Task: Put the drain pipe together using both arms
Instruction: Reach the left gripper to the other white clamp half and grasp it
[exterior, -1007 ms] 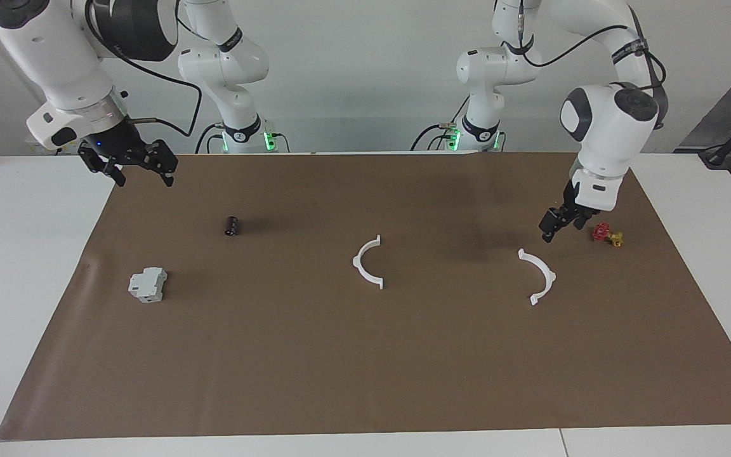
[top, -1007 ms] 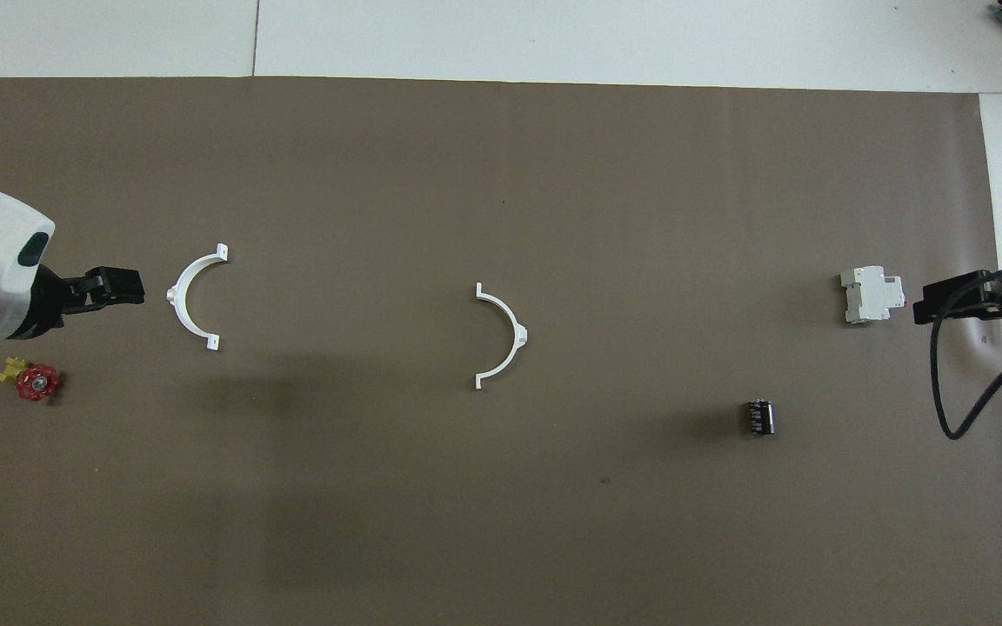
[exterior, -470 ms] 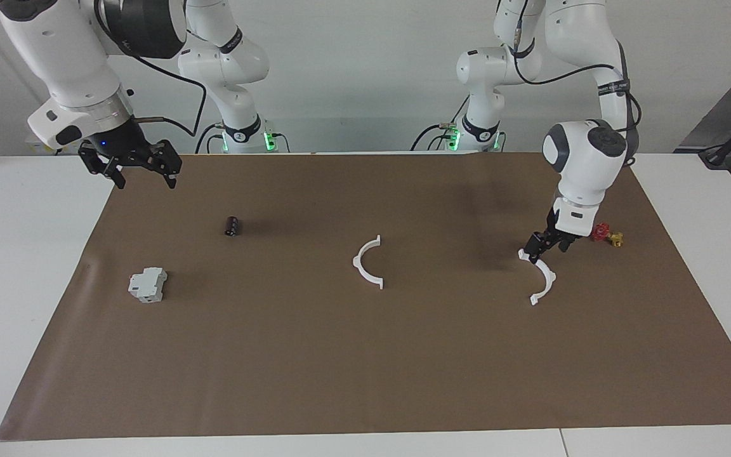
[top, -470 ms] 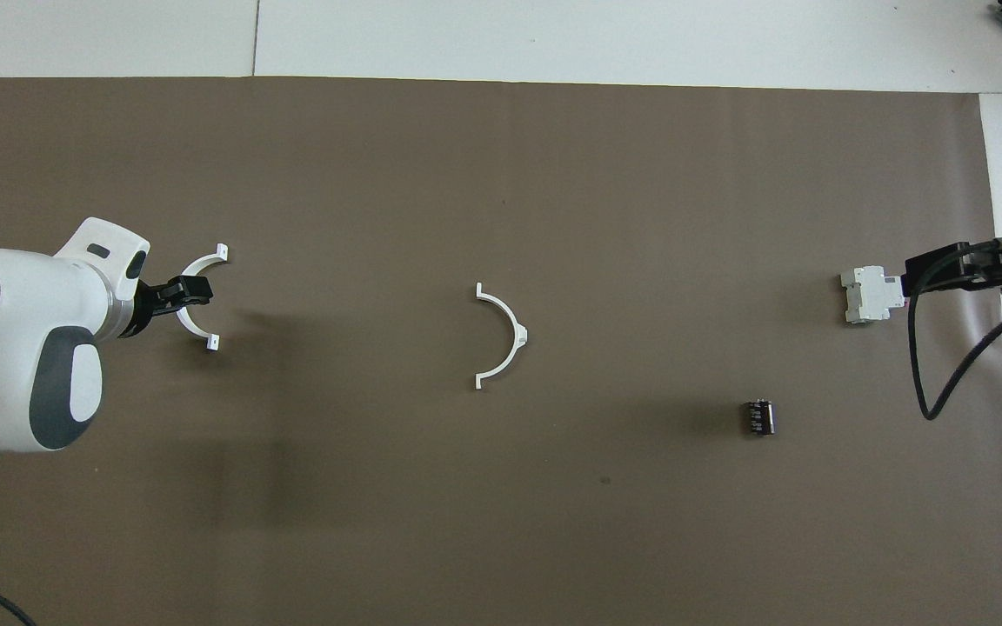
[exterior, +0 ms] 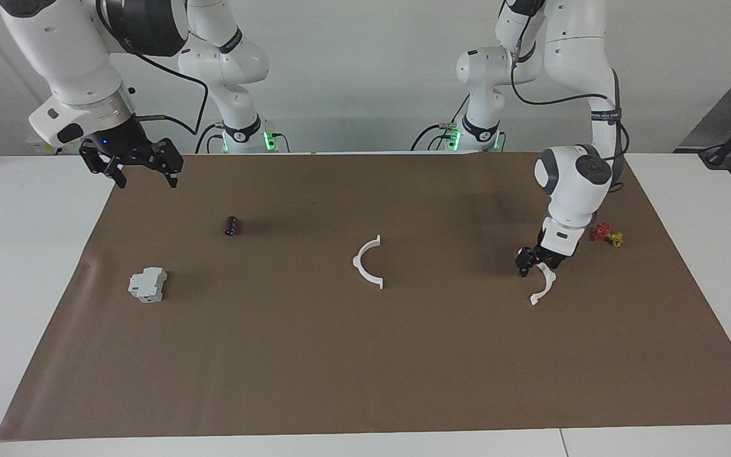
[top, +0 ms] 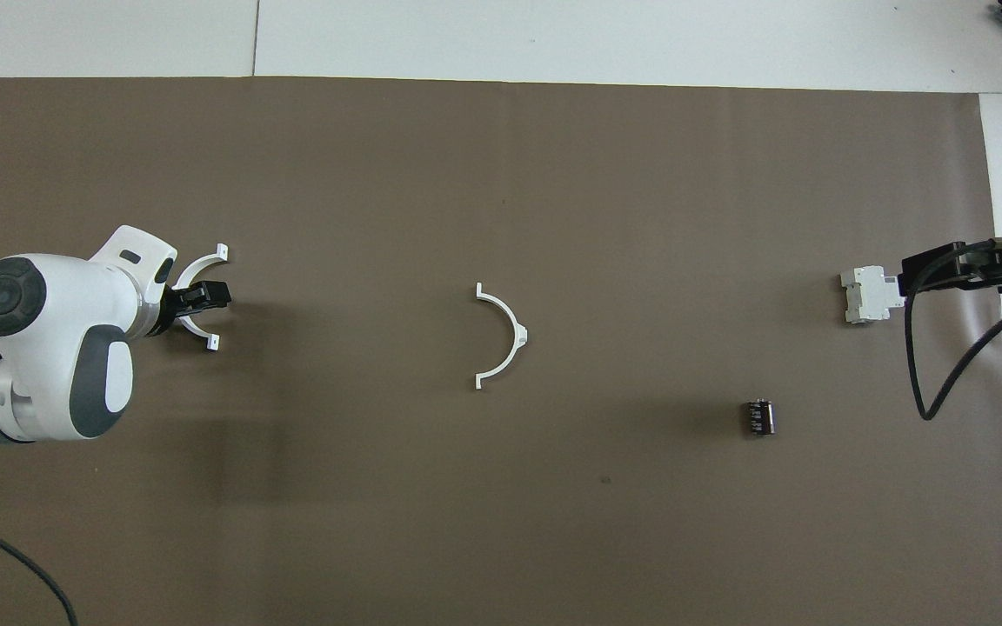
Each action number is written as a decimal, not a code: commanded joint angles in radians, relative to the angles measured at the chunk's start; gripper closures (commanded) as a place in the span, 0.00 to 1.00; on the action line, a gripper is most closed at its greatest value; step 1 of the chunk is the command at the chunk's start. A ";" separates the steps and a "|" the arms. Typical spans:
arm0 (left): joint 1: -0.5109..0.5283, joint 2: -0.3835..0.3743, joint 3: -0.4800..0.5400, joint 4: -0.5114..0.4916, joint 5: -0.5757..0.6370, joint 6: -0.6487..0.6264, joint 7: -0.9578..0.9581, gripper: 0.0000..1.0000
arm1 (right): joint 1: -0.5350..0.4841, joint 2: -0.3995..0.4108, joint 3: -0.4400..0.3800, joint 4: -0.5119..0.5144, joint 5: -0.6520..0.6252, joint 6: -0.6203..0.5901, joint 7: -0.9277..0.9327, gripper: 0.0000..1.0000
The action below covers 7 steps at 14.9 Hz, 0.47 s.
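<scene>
I should pull back and close on the middle of the arc (exterior: pixel 551 275), because my left gripper's fingers reach past the half-ring's arc over its open side (top: pixel 217 316).
The pipe clamp lies on the brown mat as two separate white half-rings. One half-ring (exterior: pixel 359 270) (top: pixel 520 334) rests at the mat's middle. The other half-ring (exterior: pixel 546 285) (top: pixel 201 262) lies toward the left arm's end. My left gripper (exterior: pixel 532 261) (top: pixel 205 296) is down at this half-ring's arc, open, with its fingers on either side of the thin band. The half-ring's upper part is hidden by the gripper in the facing view. My right gripper (exterior: pixel 146 183) (top: pixel 910 276) hangs open and empty, raised over the mat's edge at the right arm's end.
A grey-white boxy block (exterior: pixel 148 284) (top: pixel 871 294) and a small black cylinder (exterior: pixel 232 226) (top: pixel 759 416) lie toward the right arm's end. A red-and-brass valve (exterior: pixel 605 234) sits beside the left wrist. The brown mat (exterior: pixel 365 368) covers most of the white table.
My left gripper came down from above the valve's side onto the arc of the nearby half-ring. The right gripper shifted only slightly. Neither half-ring moved.
</scene>
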 commanded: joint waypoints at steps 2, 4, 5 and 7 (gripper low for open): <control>0.002 -0.004 0.007 0.009 -0.005 0.002 0.079 0.00 | 0.008 -0.009 -0.003 0.018 -0.025 -0.040 -0.058 0.00; -0.001 -0.009 0.007 0.023 -0.005 -0.010 0.082 0.00 | 0.010 -0.008 0.001 0.028 -0.037 -0.066 -0.063 0.00; -0.003 -0.009 0.007 0.043 -0.005 -0.040 0.082 0.00 | 0.011 -0.006 0.003 0.052 -0.043 -0.106 -0.065 0.00; 0.000 -0.007 0.007 0.060 -0.005 -0.058 0.082 0.00 | 0.010 0.006 0.013 0.126 -0.039 -0.189 -0.066 0.00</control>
